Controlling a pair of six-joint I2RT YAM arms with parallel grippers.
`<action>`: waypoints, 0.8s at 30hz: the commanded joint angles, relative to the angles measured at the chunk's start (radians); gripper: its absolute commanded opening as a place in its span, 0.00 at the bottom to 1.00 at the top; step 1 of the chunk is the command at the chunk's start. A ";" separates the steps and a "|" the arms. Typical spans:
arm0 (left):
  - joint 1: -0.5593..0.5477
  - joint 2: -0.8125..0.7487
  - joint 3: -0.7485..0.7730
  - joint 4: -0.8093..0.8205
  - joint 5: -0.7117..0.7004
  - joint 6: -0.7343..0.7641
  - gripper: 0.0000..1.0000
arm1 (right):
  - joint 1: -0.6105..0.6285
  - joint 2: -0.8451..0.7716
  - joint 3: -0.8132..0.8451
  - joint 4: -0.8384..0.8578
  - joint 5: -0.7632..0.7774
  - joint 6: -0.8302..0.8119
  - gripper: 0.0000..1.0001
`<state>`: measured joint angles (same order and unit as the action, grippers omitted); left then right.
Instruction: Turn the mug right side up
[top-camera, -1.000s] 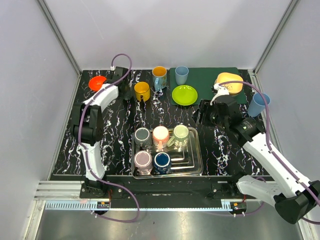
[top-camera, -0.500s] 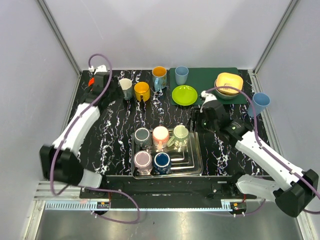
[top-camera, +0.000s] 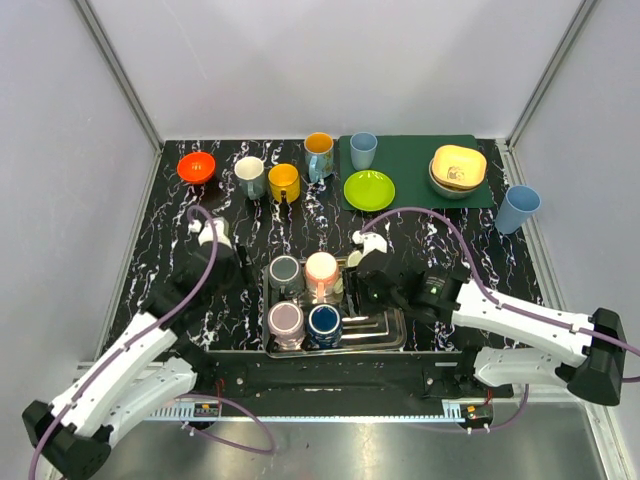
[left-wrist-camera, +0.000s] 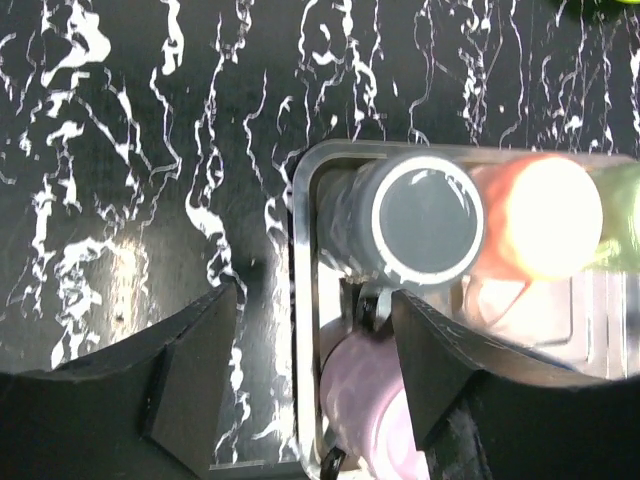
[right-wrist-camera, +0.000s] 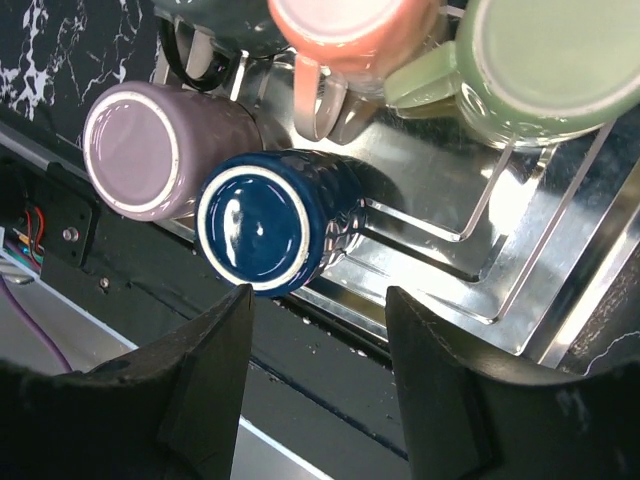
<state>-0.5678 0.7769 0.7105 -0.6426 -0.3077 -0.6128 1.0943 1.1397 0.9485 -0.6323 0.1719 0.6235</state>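
Observation:
The lilac mug's handle (left-wrist-camera: 333, 463) juts out freely at the tray's near corner (top-camera: 270, 349), so my left gripper should go on moving there until its open fingers are on both sides of the handle.
Five mugs stand upside down in the metal tray (top-camera: 392, 300): grey (top-camera: 285, 270), salmon (top-camera: 321, 267), green (top-camera: 357, 260), lilac (top-camera: 286, 319) and dark blue (top-camera: 324, 322). My left gripper (top-camera: 243, 268) hovers open at the tray's left rim (left-wrist-camera: 300, 300). Its jaws straddle that rim, with the lilac mug (left-wrist-camera: 375, 400) partly between them and the grey mug (left-wrist-camera: 425, 218) just ahead. My right gripper (top-camera: 365, 288) is open above the tray's middle and hides part of the green mug. In its view the dark blue mug (right-wrist-camera: 258, 232) lies just ahead of the left finger (right-wrist-camera: 200, 380).
Along the back stand upright a white mug (top-camera: 250, 176), a yellow mug (top-camera: 284, 182), an orange mug (top-camera: 319, 152) and a blue cup (top-camera: 363, 150). A red bowl (top-camera: 196, 166), a green plate (top-camera: 369, 190), stacked bowls (top-camera: 458, 166) and another blue cup (top-camera: 518, 208) are also there.
My left gripper opened and let go of the white mug, which now stands upright at the back left, then rose and swung over to the tray's left. My right arm came from the back right to over the tray.

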 joint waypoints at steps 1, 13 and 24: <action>-0.052 -0.151 -0.006 -0.133 0.061 -0.033 0.66 | 0.016 -0.055 -0.019 0.017 0.083 0.108 0.61; -0.380 0.025 0.054 -0.284 0.180 -0.169 0.65 | 0.016 -0.038 0.047 -0.029 0.146 0.005 0.63; -0.449 0.087 -0.055 -0.244 0.191 -0.254 0.64 | 0.016 -0.077 0.004 0.016 0.147 -0.048 0.64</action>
<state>-1.0031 0.8288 0.6586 -0.9272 -0.1379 -0.8410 1.1034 1.0863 0.9535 -0.6506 0.2806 0.6125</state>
